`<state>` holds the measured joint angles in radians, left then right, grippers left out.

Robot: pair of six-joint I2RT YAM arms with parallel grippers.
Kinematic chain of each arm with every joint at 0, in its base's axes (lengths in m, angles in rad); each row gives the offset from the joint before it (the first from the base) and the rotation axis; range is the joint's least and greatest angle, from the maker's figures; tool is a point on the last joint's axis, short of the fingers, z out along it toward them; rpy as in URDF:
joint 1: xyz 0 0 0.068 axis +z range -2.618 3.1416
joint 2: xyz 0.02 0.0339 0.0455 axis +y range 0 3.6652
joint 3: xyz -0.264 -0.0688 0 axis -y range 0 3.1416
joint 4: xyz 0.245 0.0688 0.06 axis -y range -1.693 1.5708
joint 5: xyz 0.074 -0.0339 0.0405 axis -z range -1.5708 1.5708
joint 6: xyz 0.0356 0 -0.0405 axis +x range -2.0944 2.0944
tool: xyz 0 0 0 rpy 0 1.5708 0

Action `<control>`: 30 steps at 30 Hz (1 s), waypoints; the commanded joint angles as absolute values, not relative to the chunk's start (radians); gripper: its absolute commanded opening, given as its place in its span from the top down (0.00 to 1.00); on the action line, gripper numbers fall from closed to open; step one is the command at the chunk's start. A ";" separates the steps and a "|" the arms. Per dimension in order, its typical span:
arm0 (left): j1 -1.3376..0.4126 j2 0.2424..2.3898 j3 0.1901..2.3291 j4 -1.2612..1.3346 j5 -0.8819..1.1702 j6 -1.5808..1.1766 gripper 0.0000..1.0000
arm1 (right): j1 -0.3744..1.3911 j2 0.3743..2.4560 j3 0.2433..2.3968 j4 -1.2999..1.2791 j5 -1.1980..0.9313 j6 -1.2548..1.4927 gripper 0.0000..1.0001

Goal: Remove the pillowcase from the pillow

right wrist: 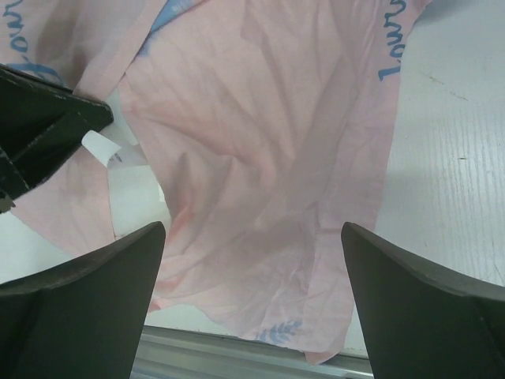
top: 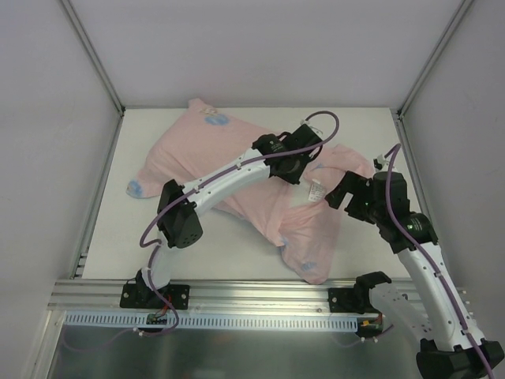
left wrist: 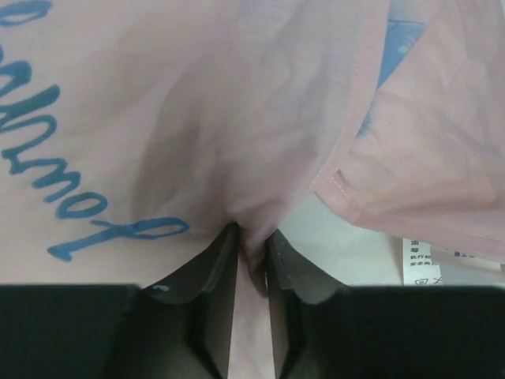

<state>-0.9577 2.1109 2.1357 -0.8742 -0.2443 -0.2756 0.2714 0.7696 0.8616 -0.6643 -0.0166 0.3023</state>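
The pillowcase opening's edge beside the tag is lying loose over the white pillow point(top: 300, 195), so next I pinch that edge point(top: 325, 175) with my right gripper and pull it away from my left gripper.
The pillowcase point(top: 213, 150) lies rumpled across the table, pink side up with blue marks. Its loose lower part point(right wrist: 260, 142) trails toward the near edge. My left gripper point(top: 293, 170) is at the cover's middle, by its hemmed opening. Its jaws point(left wrist: 252, 233) are shut on a pinched fold of the pink fabric point(left wrist: 197, 118). A strip of the white pillow point(left wrist: 339, 245) shows under the hem, with a printed tag point(left wrist: 430, 264) beside it. My right gripper point(top: 347, 193) hovers just right of the left one. Its jaws point(right wrist: 252, 229) stand wide open above the cloth, holding nothing.
The white table point(top: 142, 237) is boxed in by pale walls at the back and sides. An aluminium rail point(top: 260, 296) runs along the near edge. The left arm's dark gripper body point(right wrist: 39, 126) sits close to my right gripper's left side.
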 commanded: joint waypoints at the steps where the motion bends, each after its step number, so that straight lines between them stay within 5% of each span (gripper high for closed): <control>1: -0.917 2.056 2.122 -0.899 -0.307 -0.316 0.88 | 0.267 0.758 0.851 -0.673 -0.044 0.288 0.01; 4: -0.882 1.979 2.074 -0.897 -0.279 -0.357 1.00 | 0.267 0.807 0.870 -0.657 -0.084 0.268 0.02; 10: -0.862 1.908 2.068 -0.896 -0.141 -0.400 1.00 | 0.487 0.975 1.105 -0.709 0.211 0.218 0.06; 18: -0.848 1.870 2.077 -0.894 -0.037 -0.437 1.00 | 0.492 1.268 1.164 -0.600 0.180 0.179 0.05; 21: -0.845 1.849 2.059 -0.894 -0.005 -0.437 1.00 | 0.463 1.331 1.184 -0.603 0.235 0.187 0.22; 25: -0.839 1.786 2.005 -0.894 -0.040 -0.439 1.00 | 0.342 1.278 1.126 -0.569 0.230 0.204 0.99; 30: -0.775 1.692 1.947 -0.893 -0.020 -0.453 1.00 | 0.198 1.136 0.990 -0.565 0.274 0.264 0.99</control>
